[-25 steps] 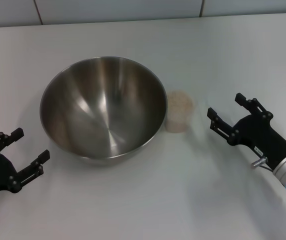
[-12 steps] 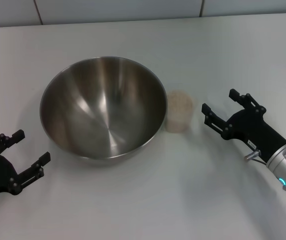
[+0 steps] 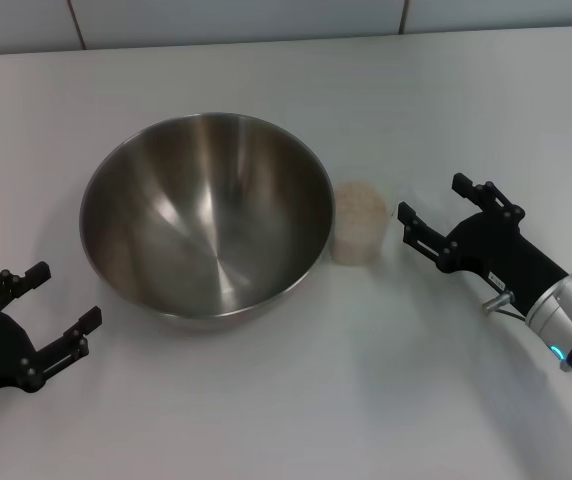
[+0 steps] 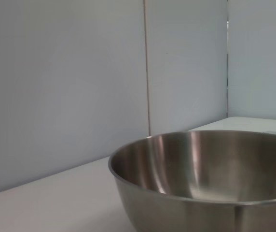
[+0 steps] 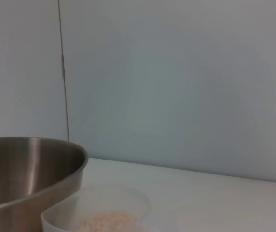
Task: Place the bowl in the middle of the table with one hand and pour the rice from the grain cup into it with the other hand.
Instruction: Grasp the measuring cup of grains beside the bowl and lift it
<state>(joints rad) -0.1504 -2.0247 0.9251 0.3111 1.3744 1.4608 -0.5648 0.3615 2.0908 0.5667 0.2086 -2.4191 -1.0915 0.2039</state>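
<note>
The open grain cup shows loose grains [image 5: 108,221] inside, so the rice [image 3: 361,222] will flow out freely and spread over the bowl's bottom when the robot pours.
The large steel bowl [image 3: 206,212] stands upright and empty on the white table [image 3: 296,400]; it also shows in the left wrist view [image 4: 205,179] and the right wrist view [image 5: 27,174]. The small clear grain cup [image 3: 359,221] stands upright, touching the bowl's right side, with rice [image 3: 360,208] inside; the cup [image 5: 99,212] and its rice [image 5: 110,223] show in the right wrist view. My right gripper [image 3: 432,207] is open, just right of the cup and apart from it. My left gripper [image 3: 54,298] is open and empty at the near left, apart from the bowl.
A pale tiled wall [image 3: 236,20] runs along the table's far edge. White tabletop stretches in front of and behind the bowl.
My right gripper has moved left toward the grain cup, staying open. My left gripper has stayed in place at the near left. Bowl and cup have not moved.
</note>
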